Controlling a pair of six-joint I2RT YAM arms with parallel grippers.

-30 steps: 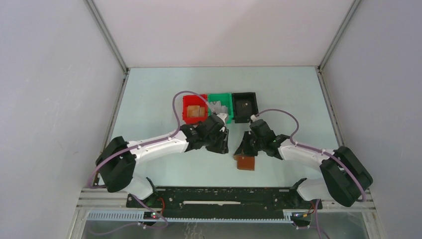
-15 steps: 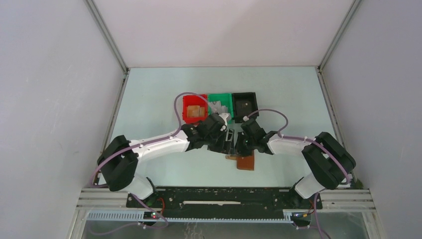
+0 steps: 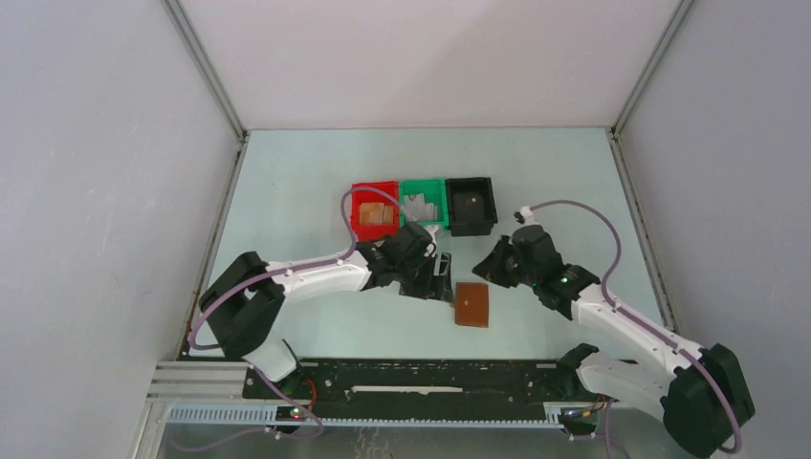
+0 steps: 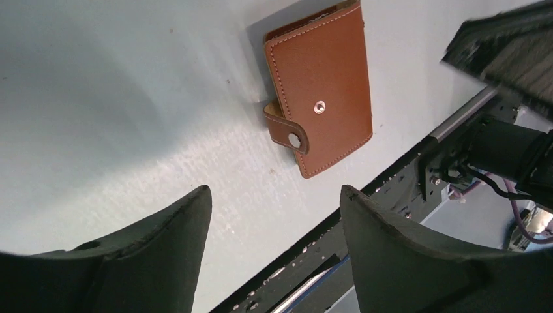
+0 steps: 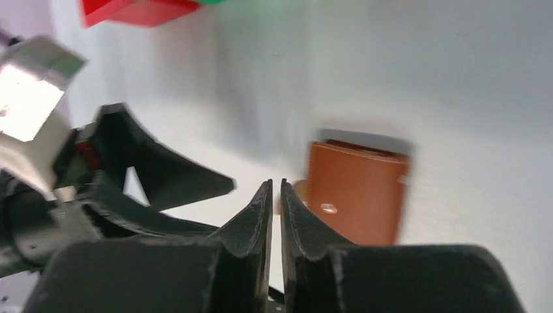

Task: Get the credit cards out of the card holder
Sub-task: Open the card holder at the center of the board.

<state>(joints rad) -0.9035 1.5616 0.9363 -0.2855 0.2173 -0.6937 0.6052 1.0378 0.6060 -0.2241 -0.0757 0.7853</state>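
The tab of the closed card holder is loose next to its snap [image 4: 319, 107] on my left gripper's side, so I should pinch the tab [image 4: 284, 132] with my left gripper and pull the cover open.
The card holder [image 3: 471, 304] lies flat and closed on the table, brown outer face up, its side tab unsnapped. It also shows in the left wrist view [image 4: 323, 88] and the right wrist view [image 5: 355, 192]. No credit cards show in any view. My left gripper [image 3: 438, 280] is open and empty, just left of the holder, its jaws wide apart over bare table [image 4: 274, 195]. My right gripper [image 3: 486, 271] is shut on nothing, above and just behind the holder's far edge, its jaws nearly touching [image 5: 274, 186].
A red bin [image 3: 363, 203] with tan blocks, a green bin [image 3: 424, 187] and a black bin [image 3: 471, 185] stand in a row behind the grippers. The black rail [image 3: 430, 375] with the arm bases runs along the near edge. White walls enclose the table.
My right arm has swung back to the right, away from the left gripper. The card holder now lies uncovered. My left gripper has shifted slightly toward the holder.
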